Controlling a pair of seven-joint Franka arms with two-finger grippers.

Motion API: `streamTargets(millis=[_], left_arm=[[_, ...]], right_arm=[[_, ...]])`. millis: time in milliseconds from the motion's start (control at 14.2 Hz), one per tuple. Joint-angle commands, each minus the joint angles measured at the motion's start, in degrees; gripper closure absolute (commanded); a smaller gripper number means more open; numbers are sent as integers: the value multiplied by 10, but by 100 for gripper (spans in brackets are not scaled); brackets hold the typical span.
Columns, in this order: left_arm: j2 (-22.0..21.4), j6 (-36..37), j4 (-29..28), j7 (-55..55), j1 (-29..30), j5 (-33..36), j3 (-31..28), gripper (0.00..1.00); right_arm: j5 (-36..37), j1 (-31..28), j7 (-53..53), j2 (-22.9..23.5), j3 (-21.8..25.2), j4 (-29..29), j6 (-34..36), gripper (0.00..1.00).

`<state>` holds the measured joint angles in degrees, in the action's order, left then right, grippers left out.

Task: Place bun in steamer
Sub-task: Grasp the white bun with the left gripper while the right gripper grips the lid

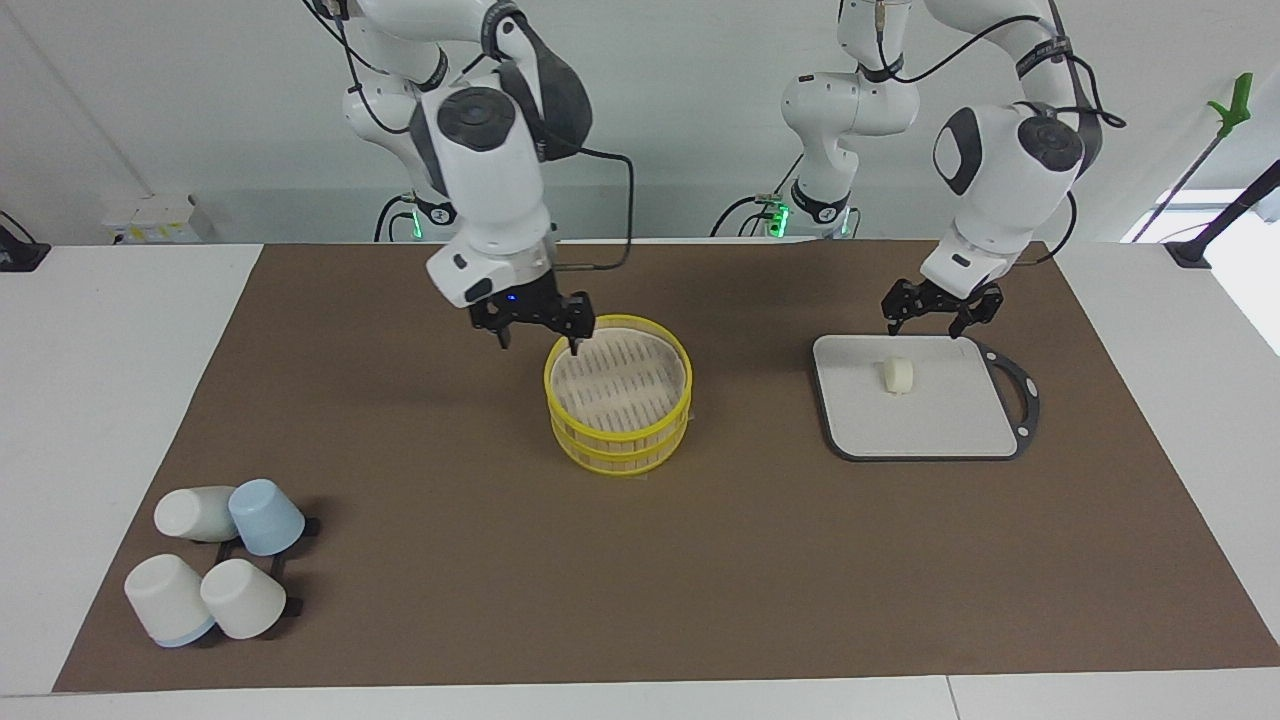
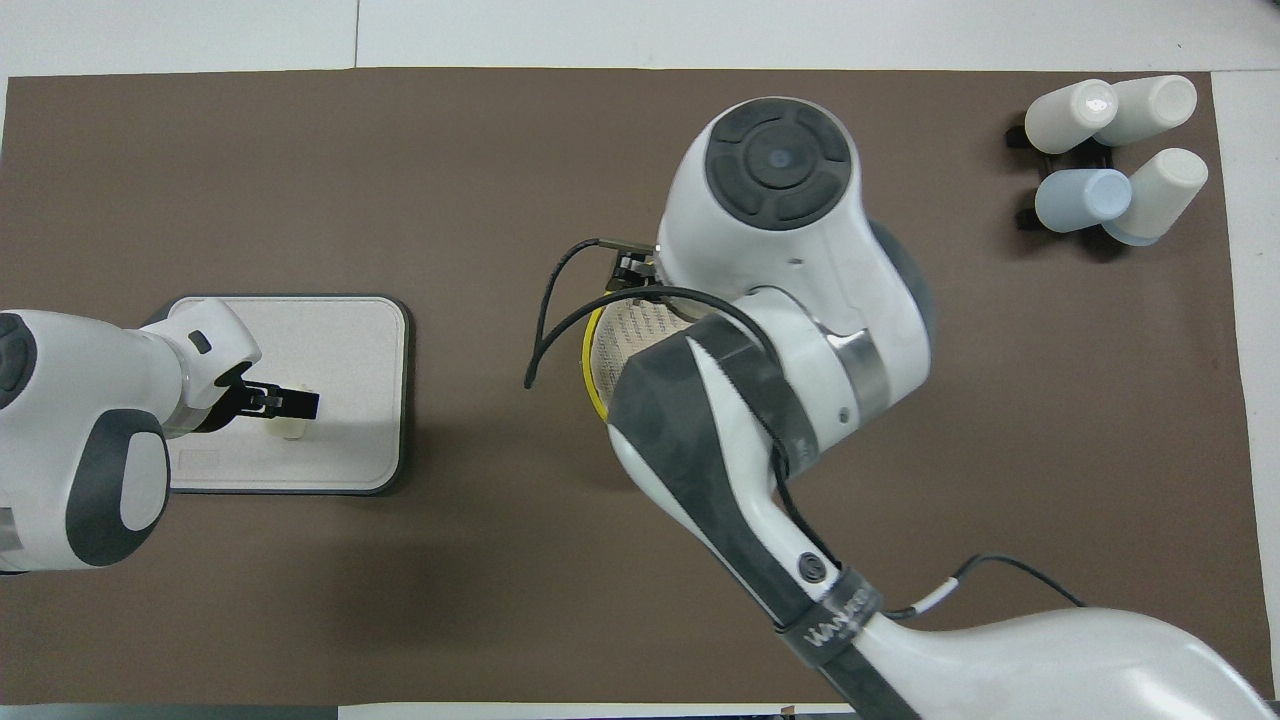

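Observation:
Next, my right gripper takes the steamer's lid (image 1: 617,380) by its board-side rim (image 1: 687,374) and lifts it away before the bun goes in, because the lid covers the basket below.
The bun (image 1: 897,376) lies on a flat grey black-rimmed board (image 1: 930,425) toward the left arm's end of the table. My left gripper (image 1: 932,320) hangs open above the board, just over the bun and clear of it. In the overhead view the left gripper (image 2: 290,403) covers part of the bun (image 2: 291,430). The yellow-rimmed steamer (image 1: 616,436) stands mid-table with nothing in it. My right gripper (image 1: 540,337) is open and empty, with one fingertip (image 1: 575,344) at the steamer's rim on the side nearer the robots. In the overhead view the right arm hides most of the steamer (image 2: 592,385).
Several cream and blue cups (image 1: 215,560) lie on a small black rack at the right arm's end, farther from the robots; they also show in the overhead view (image 2: 1110,150). A brown mat (image 1: 700,560) covers the table.

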<state>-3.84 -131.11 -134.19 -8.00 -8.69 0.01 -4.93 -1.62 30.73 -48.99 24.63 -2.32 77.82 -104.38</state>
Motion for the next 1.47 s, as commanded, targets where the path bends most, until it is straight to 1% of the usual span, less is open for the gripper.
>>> streamTargets(millis=[0,140,281,421,491,561,702,772,842,912,982,1053,1333,1404], left_arm=[[28,-67,-26,-10,-5,8,-3,0],[30,-86,-46,-25,-4,8,-4,0],[30,-89,-51,-27,-1,7,-4,0],[30,-97,-55,-28,0,8,-4,0],[30,-103,-58,-28,0,7,-4,7],[30,-105,-59,-27,0,7,-4,21],[30,-105,-60,-28,0,7,-4,42],[30,-104,-60,-29,0,7,-4,45],[31,-104,-60,-28,0,8,-4,46],[31,-104,-60,-29,0,7,-4,46],[30,-104,-59,-28,1,8,-4,46],[31,-103,-57,-28,3,8,-4,46],[44,-84,-25,-22,3,7,-3,46],[45,-64,-11,-21,3,7,-3,51]], right_arm=[[27,38,-53,81,7,-89,5,1],[29,52,-66,86,4,-85,-21,1],[33,85,-88,104,6,-84,-27,1],[46,82,-86,103,5,-59,-52,1],[46,82,-84,103,5,-50,-58,1],[47,81,-79,101,5,-40,-59,1],[47,80,-66,89,5,-11,-75,1],[46,81,-66,80,5,14,-98,2],[46,81,-69,75,5,32,-115,6],[45,81,-70,73,5,35,-118,26],[44,82,-73,73,5,34,-115,59],[45,83,-73,73,5,31,-113,100],[47,74,-46,70,6,27,-104,100],[46,64,-25,61,6,23,-94,100]])
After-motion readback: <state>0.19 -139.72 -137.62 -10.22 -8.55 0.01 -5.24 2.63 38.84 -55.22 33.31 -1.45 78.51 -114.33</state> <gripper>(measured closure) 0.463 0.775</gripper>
